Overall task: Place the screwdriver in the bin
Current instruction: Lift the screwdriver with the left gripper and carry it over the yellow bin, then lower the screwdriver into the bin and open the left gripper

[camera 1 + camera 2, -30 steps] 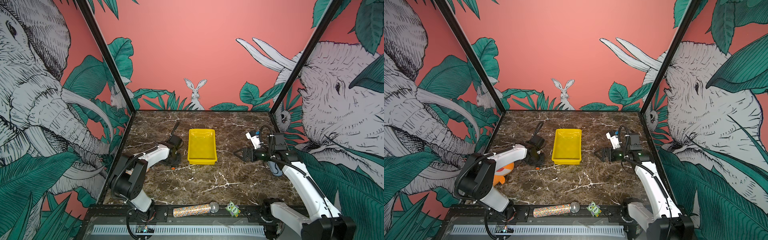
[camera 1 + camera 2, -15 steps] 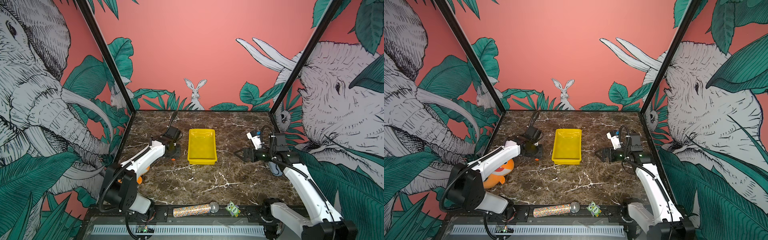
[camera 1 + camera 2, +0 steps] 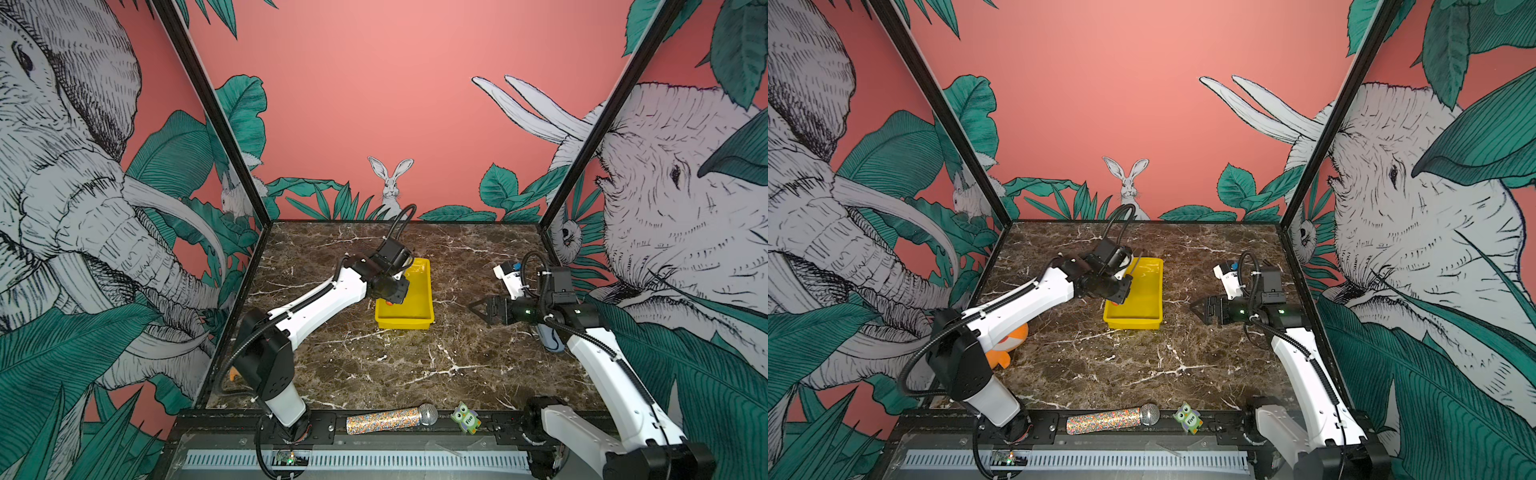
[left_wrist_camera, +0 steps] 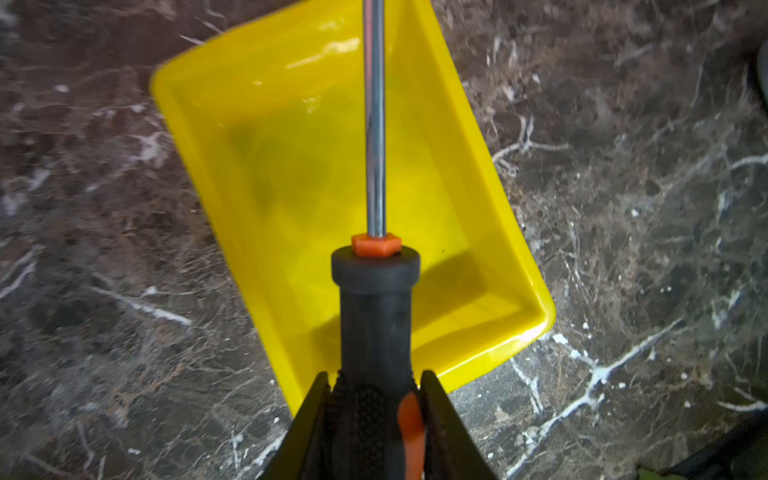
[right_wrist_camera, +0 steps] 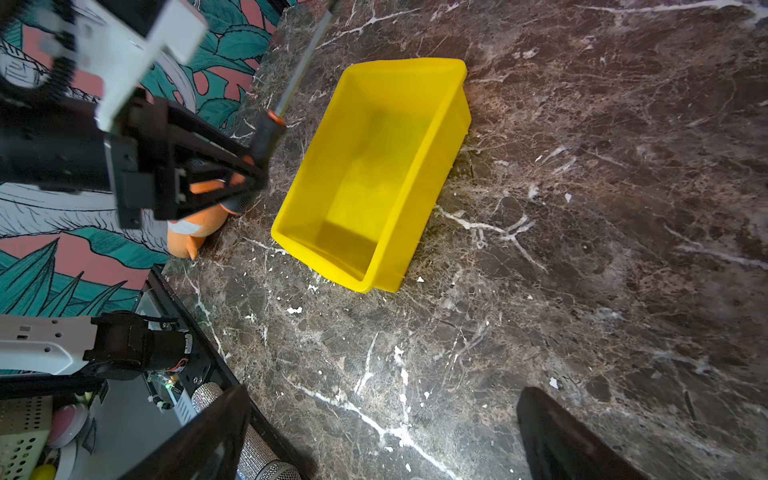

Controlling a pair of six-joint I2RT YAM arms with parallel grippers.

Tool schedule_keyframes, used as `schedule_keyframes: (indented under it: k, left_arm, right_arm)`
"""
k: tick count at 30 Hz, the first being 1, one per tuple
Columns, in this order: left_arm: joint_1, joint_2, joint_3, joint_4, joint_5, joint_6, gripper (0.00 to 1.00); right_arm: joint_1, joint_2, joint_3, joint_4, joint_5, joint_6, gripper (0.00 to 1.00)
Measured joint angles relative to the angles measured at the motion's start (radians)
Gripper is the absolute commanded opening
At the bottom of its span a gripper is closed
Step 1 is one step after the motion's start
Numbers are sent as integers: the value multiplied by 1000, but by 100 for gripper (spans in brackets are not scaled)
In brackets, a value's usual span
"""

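Observation:
My left gripper has the screwdriver (image 4: 375,168) pointing lengthwise over the empty yellow bin, so it should keep going down and let go of it close to the bin's bottom (image 3: 412,307).
My left gripper (image 4: 376,376) is shut on the black-and-orange handle of the screwdriver (image 4: 376,299). It holds the tool in the air above the yellow bin (image 4: 536,307), with the metal shaft running out along the bin's length. In both top views this gripper (image 3: 395,286) (image 3: 1117,291) hangs over the back left part of the bin (image 3: 419,320) (image 3: 1150,320). The right wrist view shows the screwdriver (image 5: 270,129) tilted, its shaft pointing toward the back wall. My right gripper (image 3: 473,309) (image 5: 382,449) is open and empty, right of the bin.
A glittery microphone (image 3: 390,419) and a green owl card (image 3: 466,417) lie on the front rail. An orange plush toy (image 3: 1009,345) sits by the left wall under my left arm. A grey-blue object (image 3: 550,340) lies near the right wall.
My left arm has lifted the screwdriver from the table left of the bin and carried it right, over the bin. The right arm has hardly moved.

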State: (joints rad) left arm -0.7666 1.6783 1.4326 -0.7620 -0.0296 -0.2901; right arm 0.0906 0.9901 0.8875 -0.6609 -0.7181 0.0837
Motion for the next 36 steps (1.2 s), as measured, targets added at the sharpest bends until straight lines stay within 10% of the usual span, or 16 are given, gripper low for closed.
schedule_keyframes:
  k: [36]
  left_arm:
    - [-7, 306, 27, 76, -87, 37, 0]
  right_arm:
    - [0, -14, 0, -3, 9, -6, 100]
